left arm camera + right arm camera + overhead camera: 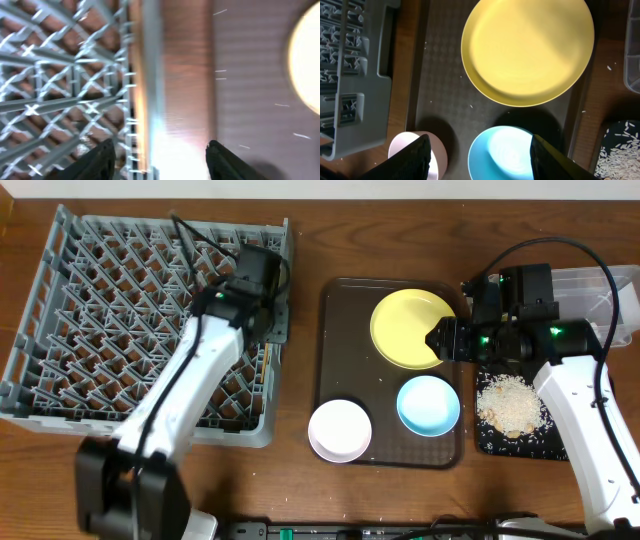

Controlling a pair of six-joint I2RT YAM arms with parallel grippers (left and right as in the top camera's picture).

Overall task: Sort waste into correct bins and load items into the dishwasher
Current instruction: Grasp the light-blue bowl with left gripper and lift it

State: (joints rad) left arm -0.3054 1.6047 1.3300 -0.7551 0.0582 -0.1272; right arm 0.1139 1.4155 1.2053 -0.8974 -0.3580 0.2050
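I can see the light blue bowl's rack-side rim clear of the white bowl, so my left gripper goes on across the serving tray before it closes on that rim (401,396).
The grey dish rack (100,310) fills the left of the table. A yellow plate (410,330), a light blue bowl (428,404) and a white bowl (340,430) sit on the dark brown serving tray (335,370). My left gripper (277,320) is open and empty over the rack's right wall (65,90); its view (160,160) is blurred. My right gripper (445,340) is open and empty above the plate (527,50) and the blue bowl (507,152). Rice scraps (508,402) lie in the black tray (490,442). Chopsticks are visible along the rack's right wall; wrapper and napkin are not.
The clear tub (600,290) stands at the back right, behind the black tray. A strip of bare wooden table (300,380) separates the rack from the serving tray. A few rice grains lie scattered on the serving tray and table.
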